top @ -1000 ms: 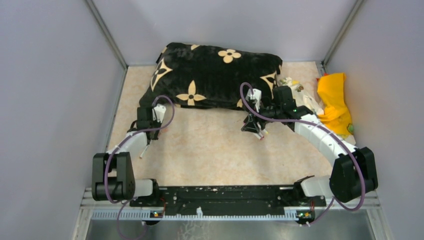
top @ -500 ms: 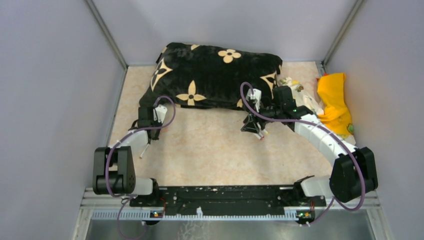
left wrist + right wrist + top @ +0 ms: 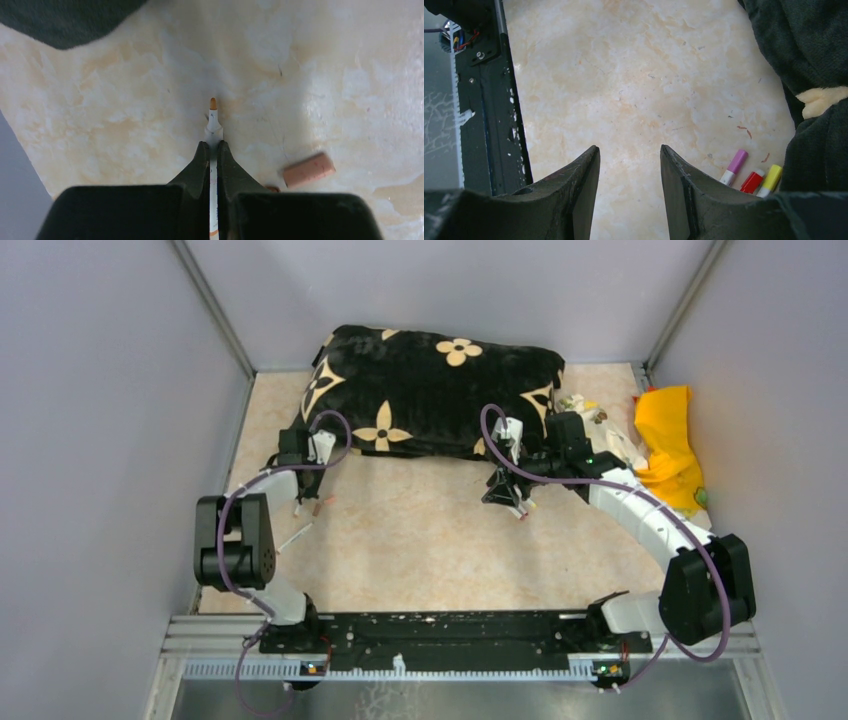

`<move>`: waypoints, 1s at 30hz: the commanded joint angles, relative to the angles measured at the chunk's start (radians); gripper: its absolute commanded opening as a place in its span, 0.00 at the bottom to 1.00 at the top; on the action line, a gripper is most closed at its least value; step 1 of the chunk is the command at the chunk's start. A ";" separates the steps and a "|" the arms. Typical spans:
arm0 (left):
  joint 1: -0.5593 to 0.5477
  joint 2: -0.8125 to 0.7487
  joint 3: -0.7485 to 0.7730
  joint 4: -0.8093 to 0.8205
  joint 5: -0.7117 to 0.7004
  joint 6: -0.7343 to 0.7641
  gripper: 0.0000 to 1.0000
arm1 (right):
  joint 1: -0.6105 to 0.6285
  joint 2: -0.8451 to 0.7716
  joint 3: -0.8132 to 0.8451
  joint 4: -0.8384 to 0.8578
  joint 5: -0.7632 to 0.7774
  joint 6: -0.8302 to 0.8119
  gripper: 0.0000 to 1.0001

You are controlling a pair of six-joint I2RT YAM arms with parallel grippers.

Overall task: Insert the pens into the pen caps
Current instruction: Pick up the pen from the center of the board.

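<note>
Next, my left gripper brings the white pen (image 3: 213, 121) it already holds to my empty right gripper first, because the orange pen cap (image 3: 317, 508) lies beside my left gripper.
My left gripper (image 3: 212, 145) is shut on a thin white pen (image 3: 213, 127) whose orange tip (image 3: 213, 103) sticks out past the fingers, just above the table. A blurred orange pen cap (image 3: 308, 170) lies to its right, seen from above as a small cap (image 3: 320, 504) beside the left gripper (image 3: 297, 496). Another white pen (image 3: 296, 536) lies loose nearer the arm bases. My right gripper (image 3: 630, 150) hangs open over bare table. Three pens with a pink cap (image 3: 737, 161), a red cap (image 3: 752, 181) and a yellow cap (image 3: 772, 177) lie just right of its finger.
A large black cushion (image 3: 430, 390) with cream flowers fills the back of the table, close behind both grippers. A yellow cloth (image 3: 668, 445) and crumpled items (image 3: 590, 410) sit at the back right. Grey walls close in both sides; the black base rail (image 3: 499, 100) runs along the front.
The left gripper has closed on the orange-tipped pen and shifted slightly toward the cushion, its elbow swinging up. The loose pen and the cap have come more fully into sight. The right arm is unmoved.
</note>
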 commanded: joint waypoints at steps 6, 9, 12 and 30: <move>0.009 0.156 0.088 -0.157 0.154 -0.058 0.00 | -0.002 -0.026 0.001 0.028 -0.006 -0.006 0.47; 0.009 0.155 0.083 -0.166 0.159 -0.063 0.09 | -0.002 -0.022 0.002 0.029 -0.005 -0.006 0.47; 0.009 0.141 0.069 -0.167 0.158 -0.066 0.20 | -0.002 -0.022 0.003 0.029 -0.006 -0.006 0.47; 0.009 0.111 0.173 -0.248 0.119 -0.150 0.00 | -0.003 -0.026 0.004 0.023 -0.011 -0.016 0.47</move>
